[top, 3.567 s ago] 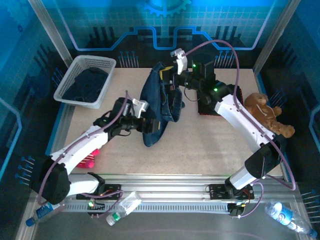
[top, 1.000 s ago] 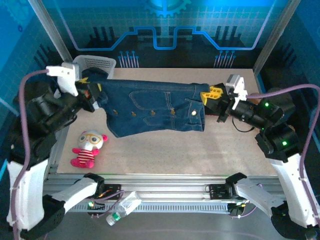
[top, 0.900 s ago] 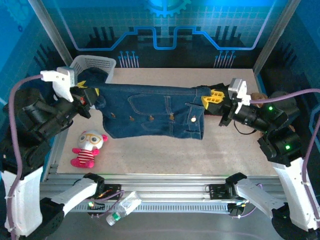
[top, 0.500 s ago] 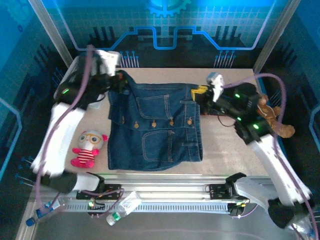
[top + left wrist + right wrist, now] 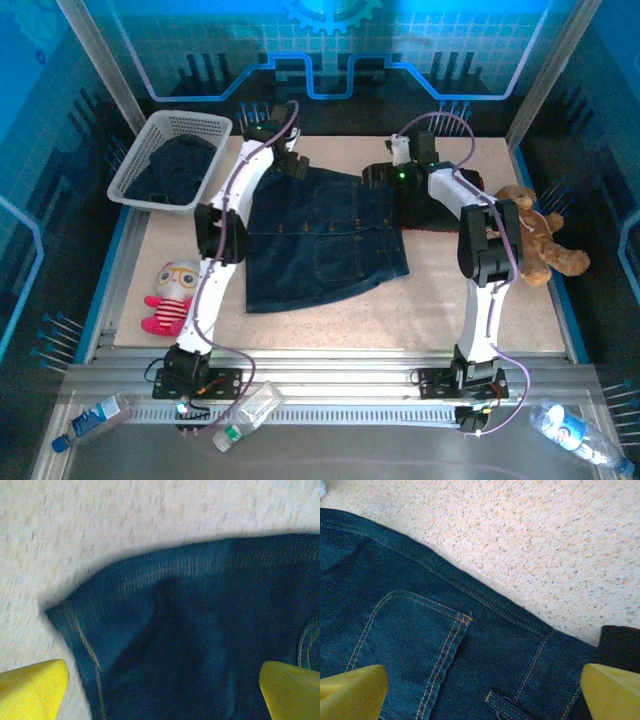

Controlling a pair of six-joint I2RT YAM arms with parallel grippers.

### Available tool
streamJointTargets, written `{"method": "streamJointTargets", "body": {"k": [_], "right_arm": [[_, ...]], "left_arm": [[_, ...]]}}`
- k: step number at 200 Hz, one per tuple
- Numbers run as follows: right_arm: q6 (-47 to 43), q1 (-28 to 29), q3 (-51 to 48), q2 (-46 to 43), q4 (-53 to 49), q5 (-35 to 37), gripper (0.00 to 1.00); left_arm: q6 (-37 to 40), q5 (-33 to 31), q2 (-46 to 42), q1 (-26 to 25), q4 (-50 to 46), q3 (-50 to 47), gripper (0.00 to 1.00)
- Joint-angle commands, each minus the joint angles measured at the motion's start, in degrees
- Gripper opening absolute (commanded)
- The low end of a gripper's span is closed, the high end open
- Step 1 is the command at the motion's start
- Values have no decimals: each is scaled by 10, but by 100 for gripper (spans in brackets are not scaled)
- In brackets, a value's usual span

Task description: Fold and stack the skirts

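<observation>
My left gripper and right gripper should slide the skirt clear by its near half (image 5: 285, 268) before folding, because the skirt's far corner (image 5: 587, 652) crowds the black folded cloth.
A dark blue denim skirt (image 5: 325, 235) with a stitched pocket lies spread flat on the middle of the table. My left gripper (image 5: 290, 165) hangs over its far left corner (image 5: 165, 630), yellow fingertips (image 5: 32, 687) wide apart, open, with nothing between them. My right gripper (image 5: 385, 178) is open above the far right waistband (image 5: 485, 630), and its yellow fingertips (image 5: 612, 690) straddle the pocket seam. A black folded cloth with a red edge (image 5: 425, 208) lies just right of the skirt, and its corner shows in the right wrist view (image 5: 620, 642). More dark cloth (image 5: 180, 165) sits in the basket.
A white basket (image 5: 215, 125) stands at the far left corner. A brown teddy bear (image 5: 535, 235) lies at the right edge and a pink-and-white plush toy (image 5: 172, 298) at the near left. Plastic bottles (image 5: 245, 412) lie on the rail in front.
The denim skirt, held stretched in the air between both grippers a second ago, now lies flat on the table. Both grippers have let go and stand open at its far corners.
</observation>
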Motion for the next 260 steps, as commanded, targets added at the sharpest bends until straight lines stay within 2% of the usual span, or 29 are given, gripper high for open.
{"method": "streamJointTargets", "body": {"k": [1, 19, 47, 76, 100, 114, 130, 161, 180, 193, 206, 232, 260], "right_arm": [[37, 26, 16, -37, -65, 80, 100], [73, 34, -7, -52, -72, 62, 100], [140, 48, -28, -74, -94, 6, 100], [214, 73, -101, -128, -118, 38, 100], [258, 78, -172, -165, -121, -23, 100], [280, 83, -207, -181, -126, -47, 100], [296, 89, -237, -190, -133, -72, 100], [318, 101, -279, -186, -150, -63, 100], [347, 116, -302, -184, -129, -63, 100], [361, 125, -313, -183, -120, -50, 100], [372, 129, -324, -192, -132, -13, 100], [374, 130, -363, -253, -142, 22, 100], [365, 131, -375, -285, -182, 3, 100]], "left_arm": [[-103, 42, -244, 2, 136, -244, 99], [-189, 100, -321, 2, 188, -370, 99], [-330, 230, -371, 2, 234, -500, 99], [-478, 276, -442, 2, 319, -675, 99], [-595, 344, -504, -2, 423, -825, 99], [-635, 365, -527, -9, 443, -884, 99], [-648, 360, -548, -16, 440, -928, 99], [-619, 293, -553, 3, 398, -982, 99], [-558, 248, -524, 38, 356, -969, 99], [-517, 259, -501, 68, 336, -943, 99], [-486, 276, -505, 76, 315, -910, 99], [-479, 296, -569, 48, 267, -868, 99], [-571, 303, -631, -14, 253, -902, 99]]}}
